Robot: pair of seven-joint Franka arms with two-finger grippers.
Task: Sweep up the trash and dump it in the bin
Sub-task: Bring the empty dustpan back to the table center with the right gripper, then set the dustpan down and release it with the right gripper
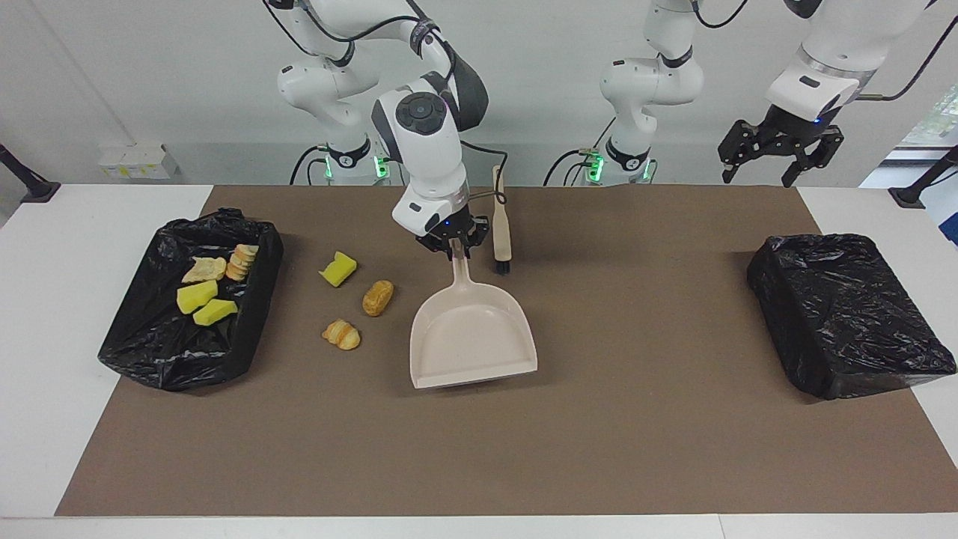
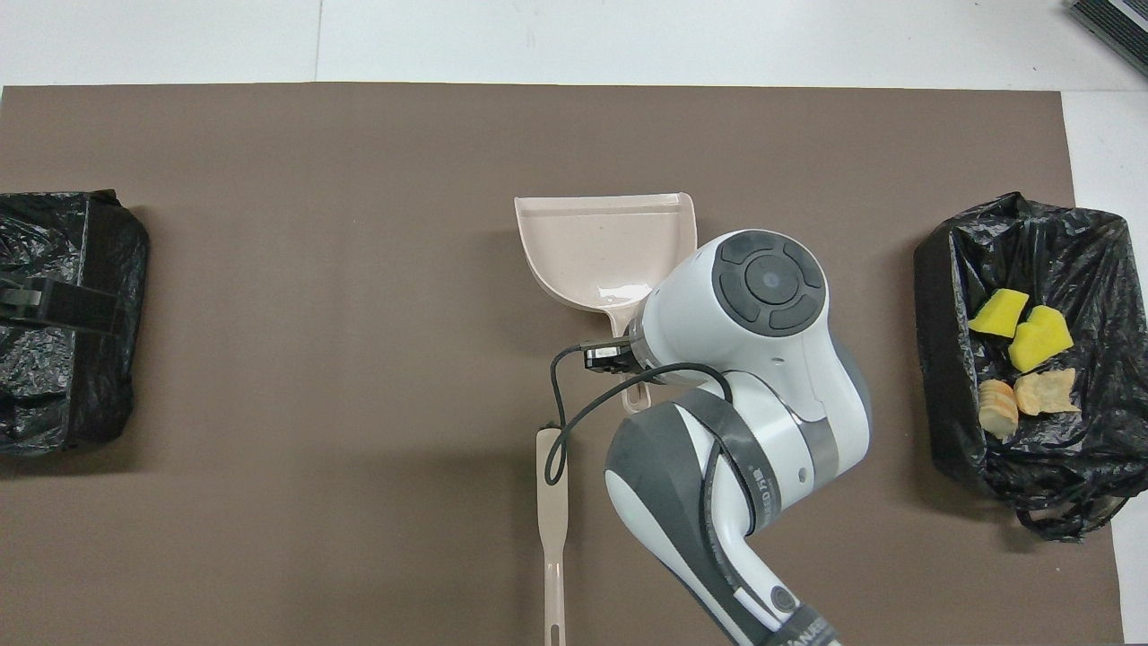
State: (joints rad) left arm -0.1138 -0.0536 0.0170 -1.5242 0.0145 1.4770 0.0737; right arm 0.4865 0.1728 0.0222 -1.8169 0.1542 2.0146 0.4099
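The beige dustpan has clear mat [image 2: 457, 274] on the way toward my left gripper. My right gripper should keep moving the dustpan that way until its handle lines up with the brush [image 2: 552, 511].
Three bits of trash lie on the brown mat: a yellow sponge chunk with a green face [image 1: 338, 269], a brown bread piece [image 1: 378, 297] and a pastry piece [image 1: 341, 334]. In the overhead view my right arm hides them. Several more sponge and bread bits [image 1: 206, 292] [image 2: 1027, 359] lie in the black-bagged bin [image 1: 150, 359] [image 2: 942, 359] at the right arm's end. My right gripper [image 1: 451, 244] is shut on the handle of the beige dustpan [image 1: 471, 333] [image 2: 601, 251], which is held just above the mat. My left gripper [image 1: 760, 176] waits, open and raised, at the left arm's end.
The beige brush [image 1: 501, 224] [image 2: 553, 520] lies on the mat beside the dustpan's handle, nearer to the robots. A second black-bagged bin [image 1: 846, 314] [image 2: 63, 359] stands at the left arm's end.
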